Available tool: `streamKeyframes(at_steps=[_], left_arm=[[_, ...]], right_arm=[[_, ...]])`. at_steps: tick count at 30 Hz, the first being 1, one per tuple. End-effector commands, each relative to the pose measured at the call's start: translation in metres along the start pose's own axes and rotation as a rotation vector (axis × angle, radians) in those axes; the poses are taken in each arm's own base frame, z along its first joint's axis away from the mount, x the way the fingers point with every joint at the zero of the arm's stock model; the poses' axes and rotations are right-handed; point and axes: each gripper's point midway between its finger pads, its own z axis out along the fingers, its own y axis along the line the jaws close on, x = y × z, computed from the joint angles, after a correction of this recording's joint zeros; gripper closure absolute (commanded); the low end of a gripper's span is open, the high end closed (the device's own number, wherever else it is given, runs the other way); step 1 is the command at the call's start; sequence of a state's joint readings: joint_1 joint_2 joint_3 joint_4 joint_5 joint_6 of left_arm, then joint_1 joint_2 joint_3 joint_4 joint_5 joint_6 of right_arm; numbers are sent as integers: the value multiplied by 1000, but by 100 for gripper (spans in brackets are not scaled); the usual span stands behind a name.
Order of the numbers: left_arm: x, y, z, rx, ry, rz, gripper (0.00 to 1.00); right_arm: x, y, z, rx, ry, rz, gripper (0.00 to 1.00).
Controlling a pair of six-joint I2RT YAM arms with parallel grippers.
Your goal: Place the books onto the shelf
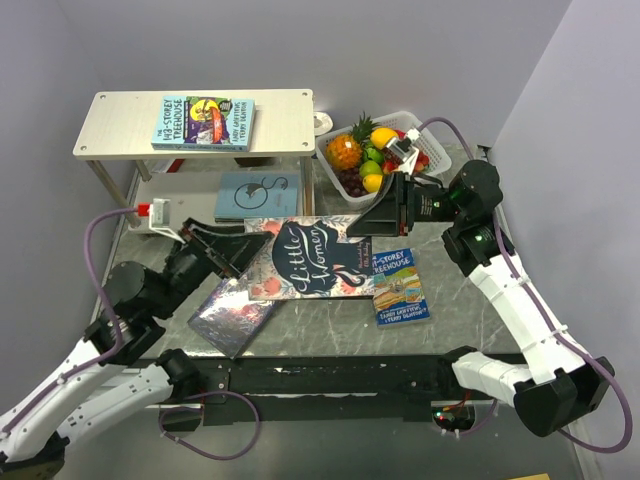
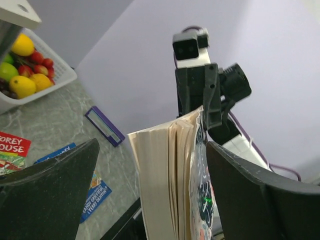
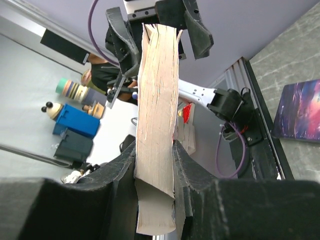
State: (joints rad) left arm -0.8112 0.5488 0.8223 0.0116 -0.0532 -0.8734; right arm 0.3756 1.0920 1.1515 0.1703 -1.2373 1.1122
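The Little Women book's pages (image 2: 162, 172) are loose between my left gripper's fingers, so I should close that gripper firmly around the book's edge (image 1: 257, 272) before my right gripper opens.
The floral "Little Women" book (image 1: 310, 260) hangs over the middle of the table, cover up. My right gripper (image 1: 368, 222) is shut on its right edge; the right wrist view shows the page block (image 3: 157, 100) pinched between the fingers (image 3: 154, 145). My left gripper (image 1: 235, 252) stands open around the left edge; the left wrist view has the pages (image 2: 165, 175) between wide jaws with a gap on one side. The shelf (image 1: 120, 125) at back left carries a "Treehouse" book (image 1: 205, 122). A pale blue book (image 1: 250, 195) lies below the top board. A galaxy book (image 1: 235, 315) and another "Treehouse" book (image 1: 400, 285) lie on the table.
A white fruit basket (image 1: 335, 175) stands at the back, right of the shelf, close behind the right gripper. A small purple box (image 2: 105, 125) lies on the marble table near the basket (image 2: 62, 75). Walls close in at the back and on the right.
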Motion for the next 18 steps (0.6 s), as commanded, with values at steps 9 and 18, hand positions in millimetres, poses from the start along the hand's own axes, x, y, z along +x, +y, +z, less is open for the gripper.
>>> streamKeyframes(at_steps=[9,18], left_arm=[[19,-58,5,296,150,35,99],[-47,-56,1,182,-152,-34,99]], right_arm=[[-18,30,0,40,-68,-159,43],[-21,-1,-13,254,-195,-183,0]])
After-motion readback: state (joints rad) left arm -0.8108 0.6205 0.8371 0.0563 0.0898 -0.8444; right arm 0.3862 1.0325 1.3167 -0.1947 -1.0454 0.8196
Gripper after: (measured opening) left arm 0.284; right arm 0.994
